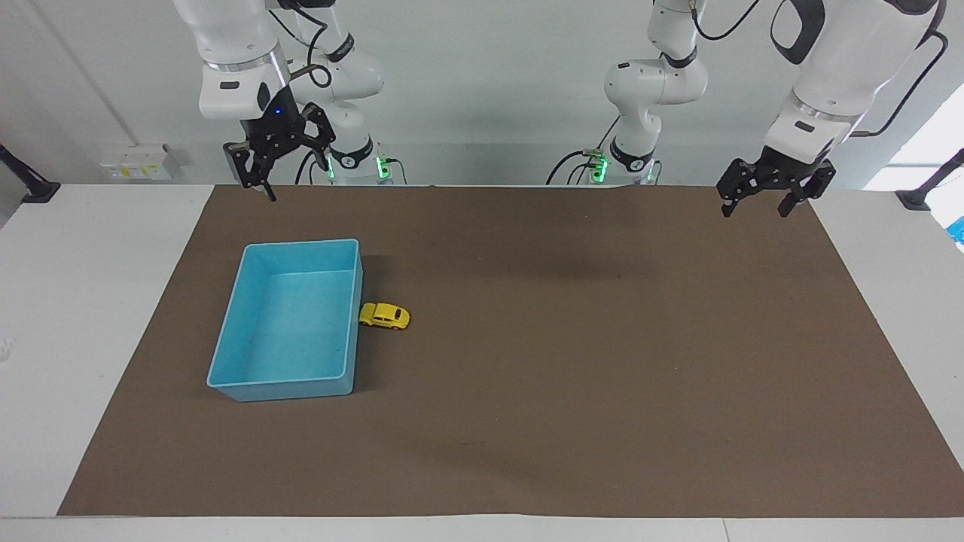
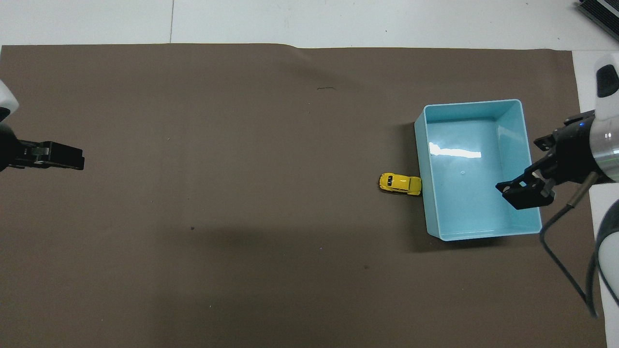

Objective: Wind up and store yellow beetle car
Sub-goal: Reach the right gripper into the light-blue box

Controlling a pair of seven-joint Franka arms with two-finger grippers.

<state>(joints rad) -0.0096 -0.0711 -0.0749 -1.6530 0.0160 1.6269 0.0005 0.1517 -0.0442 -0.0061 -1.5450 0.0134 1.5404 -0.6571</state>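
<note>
The yellow beetle car rests against the blue tray's side, far from my left gripper, so next my right gripper moves over the tray and grabs the car.
The yellow beetle car stands on the brown mat with one end against the long wall of the blue tray, on the side toward the left arm's end. The tray holds nothing. My right gripper hangs open and high, over the tray, well apart from the car. My left gripper hangs open and high over the middle of the mat's short edge at the left arm's end. Neither gripper holds anything.
The brown mat covers most of the white table. The tray lies toward the right arm's end. A black clamp post stands at the table's edge by the left arm, and a dark flat thing lies off the mat.
</note>
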